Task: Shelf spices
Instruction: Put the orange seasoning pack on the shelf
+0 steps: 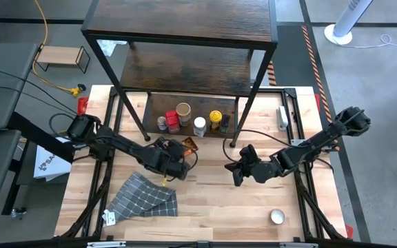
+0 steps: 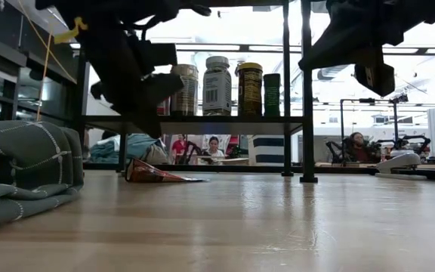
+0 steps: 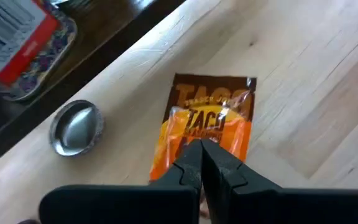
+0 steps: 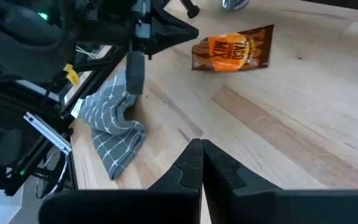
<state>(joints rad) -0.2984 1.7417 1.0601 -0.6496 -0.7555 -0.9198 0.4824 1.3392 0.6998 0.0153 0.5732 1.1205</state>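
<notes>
Next, my left gripper presses down on the taco mix packet (image 1: pixel 190 145) and pulls it toward open wood (image 1: pixel 202 176), because the packet lies flat by the shelf, far from my right gripper.
Several spice jars (image 1: pixel 191 121) (image 2: pixel 217 85) stand upright in a row on the lowest board of the dark wooden shelf (image 1: pixel 185 69). An orange and brown taco mix packet (image 1: pixel 189 145) (image 3: pixel 207 121) lies flat on the table in front of that board. My left gripper (image 1: pixel 176 167) (image 3: pixel 201 163) hangs shut just above the packet's near end; in the low view it (image 2: pixel 148 106) is clear of the packet (image 2: pixel 153 174). My right gripper (image 1: pixel 237 175) (image 4: pixel 201 155) hovers shut above bare table to the right. A small round tin (image 1: pixel 276 217) sits near the front right.
A folded grey checked cloth (image 1: pixel 143 196) (image 2: pixel 21 166) lies at the front left, near my left arm. The shelf's thin black legs (image 1: pixel 231 143) stand on the table between the arms. A small round silver piece (image 3: pixel 74 127) rests beside the shelf board. Bare wood lies between the grippers.
</notes>
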